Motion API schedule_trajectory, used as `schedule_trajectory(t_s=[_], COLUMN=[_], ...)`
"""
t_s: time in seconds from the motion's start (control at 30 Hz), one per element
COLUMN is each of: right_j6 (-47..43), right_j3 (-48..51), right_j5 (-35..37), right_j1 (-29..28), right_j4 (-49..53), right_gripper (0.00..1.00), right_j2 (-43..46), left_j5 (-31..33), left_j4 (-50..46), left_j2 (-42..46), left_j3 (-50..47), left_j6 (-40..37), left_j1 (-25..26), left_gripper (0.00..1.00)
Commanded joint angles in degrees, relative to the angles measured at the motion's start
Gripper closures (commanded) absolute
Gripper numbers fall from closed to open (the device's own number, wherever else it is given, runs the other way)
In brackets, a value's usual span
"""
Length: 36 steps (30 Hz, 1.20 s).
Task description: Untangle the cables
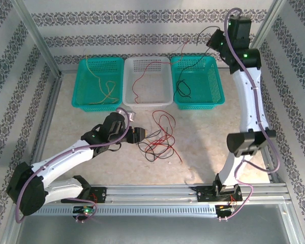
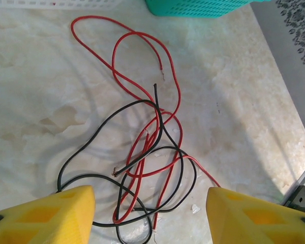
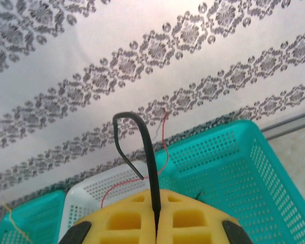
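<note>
The black cable's loops are inside the teal basket, clear of the tangle, so my right gripper should keep moving toward the basket's opening and let go of the cable there.
A tangle of red and black cables lies on the table in front of the baskets. My left gripper sits just left of it, open. In the left wrist view its yellow fingers stand wide apart over the tangle, with nothing gripped between them. A red cable loops away beyond it. My right gripper is raised high at the back right, shut on a black cable that hangs down into the right teal basket. A yellow cable lies in the left teal basket.
Three baskets stand in a row at the back: the left teal basket, a white basket holding a red cable, and the right teal one. Patterned walls and a metal frame close in the table.
</note>
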<state>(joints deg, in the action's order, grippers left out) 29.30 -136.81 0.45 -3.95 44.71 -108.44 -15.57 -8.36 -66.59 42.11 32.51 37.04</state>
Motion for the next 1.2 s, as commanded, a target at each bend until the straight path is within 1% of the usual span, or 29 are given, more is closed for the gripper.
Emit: schedule_trajectory(t_s=[0.0,0.07,0.13,0.23,0.3,0.37,0.43,0.47,0.5,0.53,0.57,0.6,0.63,0.67,0.8,0.93,1.03,1.17], right_j6=[-2.15,-3.03,-2.51,-0.04,0.09,-0.17,-0.18,-0.15,-0.26,-0.61,-1.11,-1.39,-1.60,-1.85,-2.73,-4.69,-4.82,-3.16], right_j3=[-13.98,-22.17,-24.92,-20.90,-17.50,-16.20,-16.11,-16.15,-16.32,-16.67,-17.29,-17.69,-17.87,-17.60,-13.77,-4.98,6.26,27.34], right_j5=[-1.41,0.10,1.29,0.32,0.59,2.32,2.32,1.11,-0.61,-1.87,-1.96,-1.87,-1.61,-1.50,-1.22,-0.50,1.24,4.52], right_j1=[0.76,0.91,1.58,2.72,2.63,2.71,3.21,3.56,3.83,3.94,3.95,3.95,3.95,3.95,3.21,0.49,-2.50,-7.23], right_j4=[6.87,10.39,11.24,8.08,5.90,5.70,6.31,6.72,7.07,7.86,9.29,10.40,11.42,12.01,12.11,11.43,10.43,3.85], right_gripper=[1.00,1.00,1.00,1.00,0.99,0.99,0.97,0.90,0.80,0.68,0.61,0.50,0.44,0.44,0.44,0.45,0.46,0.45], right_j2=[-8.35,-14.09,-16.70,-16.41,-16.03,-17.29,-19.52,-20.97,-22.35,-23.89,-25.24,-26.09,-26.46,-26.35,-21.77,-13.54,-5.89,6.36], left_j5=[-1.03,-0.82,-0.16,-0.86,-1.90,-3.84,-4.37,-4.29,-4.31,-4.18,-3.96,-3.77,-3.65,-3.40,-2.63,-1.92,-1.02,-1.02], left_j4=[1.65,0.43,-1.01,-0.63,1.72,4.62,4.59,4.66,4.94,5.37,5.61,5.62,5.44,5.04,2.58,1.42,1.37,1.85], left_j2=[-1.54,-3.15,-4.77,-6.03,-6.44,-7.45,-8.30,-8.35,-8.10,-7.59,-7.04,-6.46,-5.89,-5.46,-4.79,-3.79,-2.61,-2.05], left_j3=[3.39,4.40,5.64,6.54,5.96,4.86,4.53,4.16,3.64,3.01,2.50,2.15,1.92,1.90,3.07,3.65,3.11,2.42], left_j6=[-2.52,-4.11,-5.48,-5.42,-3.57,-1.46,-0.33,0.19,0.63,0.94,1.22,1.32,1.20,1.02,-0.39,-1.33,-1.87,-2.28], left_j1=[-0.30,-0.30,-0.30,-0.30,-0.30,-0.25,-0.21,-0.21,-0.21,-0.21,-0.21,-0.21,-0.21,-0.17,-0.21,-0.21,-0.21,-0.23], left_gripper=[0.41,0.40,0.40,0.41,0.41,0.41,0.42,0.42,0.42,0.42,0.41,0.40,0.38,0.37,0.35,0.36,0.36,0.35])
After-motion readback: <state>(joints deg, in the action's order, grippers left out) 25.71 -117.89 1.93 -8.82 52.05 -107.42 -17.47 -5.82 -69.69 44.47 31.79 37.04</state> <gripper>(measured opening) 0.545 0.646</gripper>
